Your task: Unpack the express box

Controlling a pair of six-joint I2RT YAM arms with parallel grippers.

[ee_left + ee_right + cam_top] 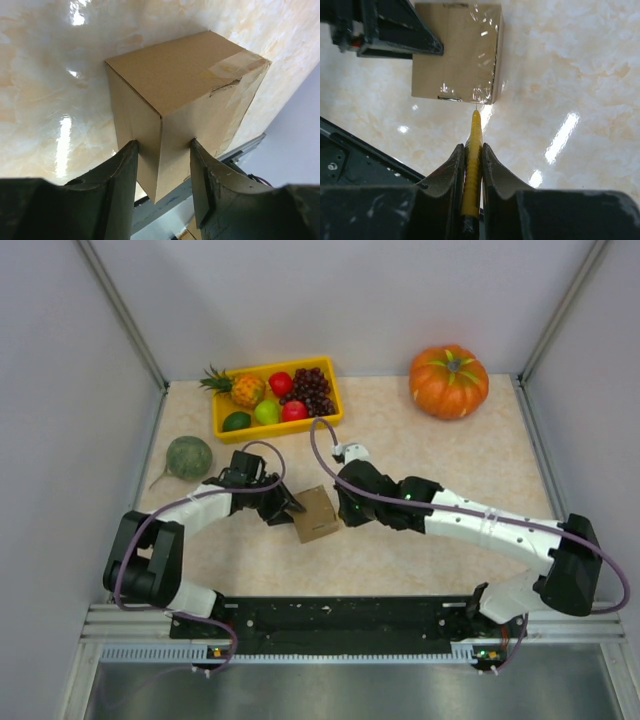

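Note:
The robot's left gripper is holding down the box by a corner [160, 150] away from the taped edge, so the robot should open that gripper, turn the box and hold it beside the tape before cutting.
The express box [316, 515] is a small brown cardboard box with clear tape, closed, on the marble table between the two arms. My left gripper [288, 508] holds its left side; in the left wrist view the fingers [125, 165] press the two faces beside one corner of the box [185, 80]. My right gripper [343, 508] is just right of the box, shut [473, 146] on a slim yellow cutter [475, 135]. Its thin tip reaches the taped near edge of the box [455, 55]. The left gripper [395, 30] shows there on the box's far side.
A yellow tray [280, 428] with pineapple, grapes and other fruit stands at the back left. An orange pumpkin [449, 381] is at the back right. A green melon [188, 457] lies just beyond the left arm. The black base rail [330, 615] runs along the near edge.

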